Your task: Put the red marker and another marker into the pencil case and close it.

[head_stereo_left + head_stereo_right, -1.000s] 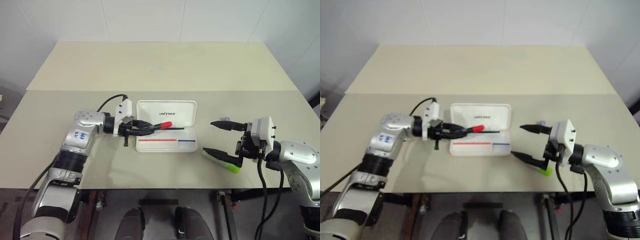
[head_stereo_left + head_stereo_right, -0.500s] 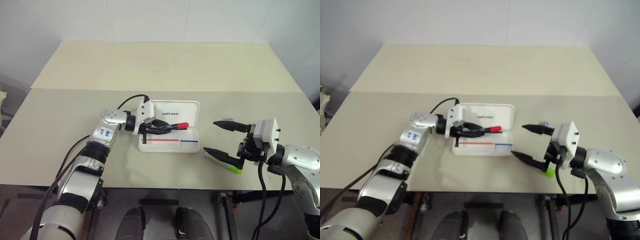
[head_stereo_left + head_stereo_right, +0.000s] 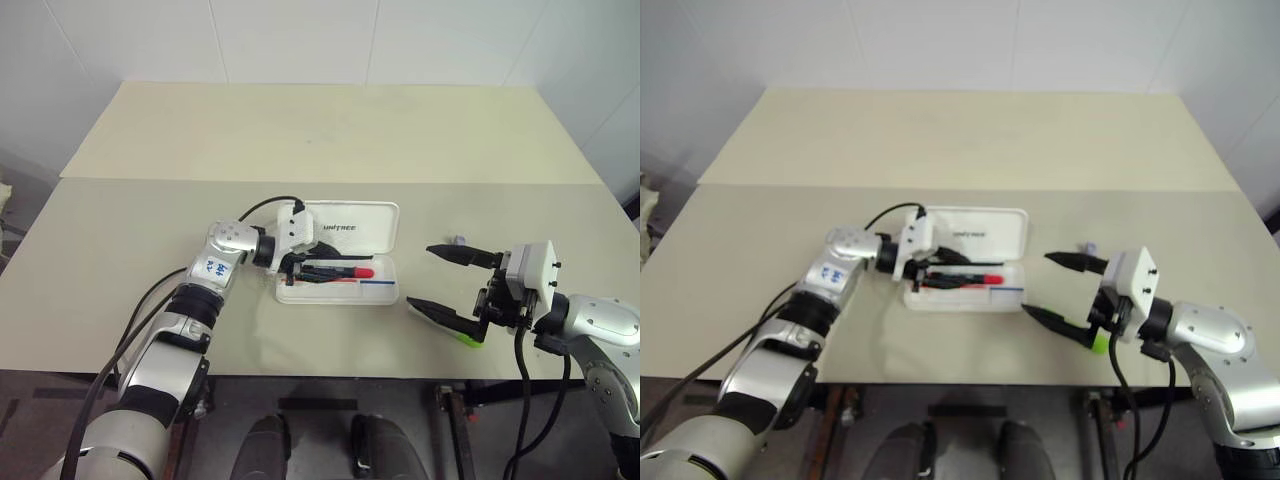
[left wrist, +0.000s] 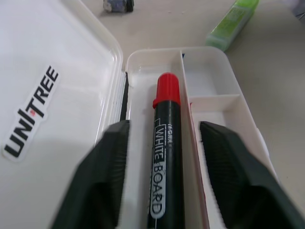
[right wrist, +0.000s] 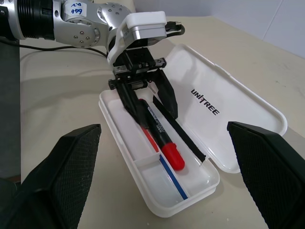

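The pencil case's long front compartment (image 3: 315, 292) next to the red strip is empty. I expect the highlighter (image 3: 468, 339) to fit in lengthwise and lie flat when I put it there.
The pencil case (image 3: 388, 292) lies open in the middle of the table, its lid (image 3: 372, 226) printed UNITREE and laid flat behind the base. The red marker (image 4: 167, 143), a black barrel with a red cap, lies in the case's long compartment. My left gripper (image 3: 312, 268) is open over the case's left end, a finger on each side of the marker with a gap on both sides. The other marker, a light-green highlighter (image 3: 466, 338), lies on the table right of the case. My right gripper (image 3: 420, 275) is open just above it, the lower finger over it.
A small grey-purple stub (image 3: 458, 240) sits on the table behind my right gripper. The table (image 3: 320, 130) stretches wide and bare behind the case. Its front edge runs close below the highlighter.
My left gripper has opened and the red marker now lies in the case instead of being held above it. The right gripper has stayed put.
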You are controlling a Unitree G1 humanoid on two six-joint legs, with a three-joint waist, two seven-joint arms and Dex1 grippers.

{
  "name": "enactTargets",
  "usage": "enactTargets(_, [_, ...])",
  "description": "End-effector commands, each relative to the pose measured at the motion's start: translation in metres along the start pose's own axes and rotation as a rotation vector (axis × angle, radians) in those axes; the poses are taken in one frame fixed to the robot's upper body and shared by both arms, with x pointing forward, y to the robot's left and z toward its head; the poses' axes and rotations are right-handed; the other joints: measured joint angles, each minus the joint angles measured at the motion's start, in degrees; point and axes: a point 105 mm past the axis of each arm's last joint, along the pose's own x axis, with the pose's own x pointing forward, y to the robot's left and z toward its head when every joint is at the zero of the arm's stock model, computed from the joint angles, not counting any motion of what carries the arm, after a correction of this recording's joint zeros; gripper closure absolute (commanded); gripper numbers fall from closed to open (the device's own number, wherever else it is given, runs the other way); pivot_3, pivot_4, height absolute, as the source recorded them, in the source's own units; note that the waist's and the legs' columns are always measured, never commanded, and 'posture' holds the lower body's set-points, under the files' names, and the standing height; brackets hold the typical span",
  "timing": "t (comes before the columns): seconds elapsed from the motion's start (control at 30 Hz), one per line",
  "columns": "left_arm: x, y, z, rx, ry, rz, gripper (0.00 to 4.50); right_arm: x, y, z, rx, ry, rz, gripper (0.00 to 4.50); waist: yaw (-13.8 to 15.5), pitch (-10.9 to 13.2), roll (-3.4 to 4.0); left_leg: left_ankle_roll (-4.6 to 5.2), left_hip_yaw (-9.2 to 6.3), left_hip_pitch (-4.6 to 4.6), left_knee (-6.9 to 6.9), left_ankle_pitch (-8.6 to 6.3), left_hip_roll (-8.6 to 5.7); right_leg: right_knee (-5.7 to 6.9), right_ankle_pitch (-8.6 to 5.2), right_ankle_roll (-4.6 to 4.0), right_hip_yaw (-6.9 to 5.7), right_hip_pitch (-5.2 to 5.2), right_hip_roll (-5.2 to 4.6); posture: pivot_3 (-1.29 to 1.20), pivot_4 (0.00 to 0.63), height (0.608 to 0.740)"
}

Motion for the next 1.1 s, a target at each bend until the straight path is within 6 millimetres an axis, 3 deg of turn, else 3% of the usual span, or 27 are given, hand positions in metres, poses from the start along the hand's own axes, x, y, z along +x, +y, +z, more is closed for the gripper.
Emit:
enactTargets(0.03, [-0.004, 0.006, 0.014, 0.035, -0.038, 0.021, 0.59, -0.001, -0.001, 0.013, -0.048, -0.041, -0.013, 0.00, 0.01, 0.00, 0.00, 0.00, 0.00, 0.00, 0.00, 0.00, 0.00, 0.00, 0.00, 0.00, 0.00, 0.00, 0.00, 0.00, 0.150, 0.740])
enactTargets(0.1, [-0.004, 0.004, 0.024, 0.023, -0.094, 0.006, 0.07, 0.000, -0.001, 0.013, -0.046, -0.043, -0.013, 0.00, 0.00, 0.00, 0.00, 0.00, 0.00, 0.00, 0.00, 0.00, 0.00, 0.00, 0.00, 0.00, 0.00, 0.00, 0.00, 0.00, 0.150, 0.740])
enactTargets(0.27, [-0.025, -0.003, 0.047, -0.015, -0.178, -0.044, 0.07, 0.000, -0.001, 0.004, -0.001, -0.037, -0.026, 0.00, -0.21, 0.00, 0.00, 0.00, -0.01, -0.01, -0.01, 0.00, 0.01, 0.01, 0.00, 0.00, 0.00, 0.00, 0.01, 0.00, 0.150, 0.740])
enactTargets(0.4, [-0.058, -0.009, 0.059, -0.040, -0.230, -0.045, 0.07, -0.005, 0.000, -0.006, 0.053, -0.014, -0.041, 0.00, -0.60, 0.00, 0.00, -0.02, -0.01, 0.03, -0.02, 0.01, 0.06, 0.07, -0.01, -0.01, 0.03, 0.00, 0.06, 0.00, 0.150, 0.740])
enactTargets(0.47, [-0.076, -0.013, 0.062, -0.050, -0.241, -0.040, 0.07, -0.009, 0.000, -0.013, 0.081, 0.006, -0.051, 0.00, -0.73, 0.00, 0.00, -0.03, -0.02, 0.03, -0.02, 0.01, 0.09, 0.08, -0.01, -0.02, 0.04, 0.00, 0.07, 0.00, 0.150, 0.740])
enactTargets(0.57, [-0.084, -0.017, 0.062, -0.061, -0.239, -0.034, 0.07, -0.012, 0.000, -0.017, 0.092, 0.016, -0.056, 0.00, -0.76, 0.00, 0.00, -0.02, -0.01, 0.04, 0.00, 0.01, 0.09, 0.08, -0.01, -0.03, 0.07, 0.02, 0.07, 0.00, 0.150, 0.740])
enactTargets(0.73, [-0.137, -0.035, 0.033, -0.075, -0.147, 0.062, 0.07, -0.031, -0.002, -0.050, 0.175, 0.110, -0.082, 0.00, -1.36, -0.01, -0.01, -0.02, 0.00, 0.15, -0.06, 0.01, 0.14, 0.01, 0.00, -0.09, 0.09, 0.10, 0.08, 0.00, 0.150, 0.740])
enactTargets(0.87, [-0.156, -0.050, 0.017, -0.109, -0.103, 0.098, 0.07, -0.046, -0.002, -0.072, 0.219, 0.176, -0.083, 0.00, -1.40, 0.00, -0.01, -0.02, 0.02, 0.15, -0.07, 0.01, 0.17, 0.01, -0.01, -0.15, 0.09, 0.09, 0.08, 0.00, 0.150, 0.740])
enactTargets(1.1, [-0.174, -0.062, 0.012, -0.137, -0.135, 0.139, 0.07, -0.065, -0.008, -0.095, 0.253, 0.243, -0.093, 0.00, -1.29, -0.01, -0.01, -0.03, 0.07, 0.16, -0.06, 0.01, 0.29, -0.03, 0.03, -0.28, 0.06, 0.09, 0.07, 0.00, 0.150, 0.740])
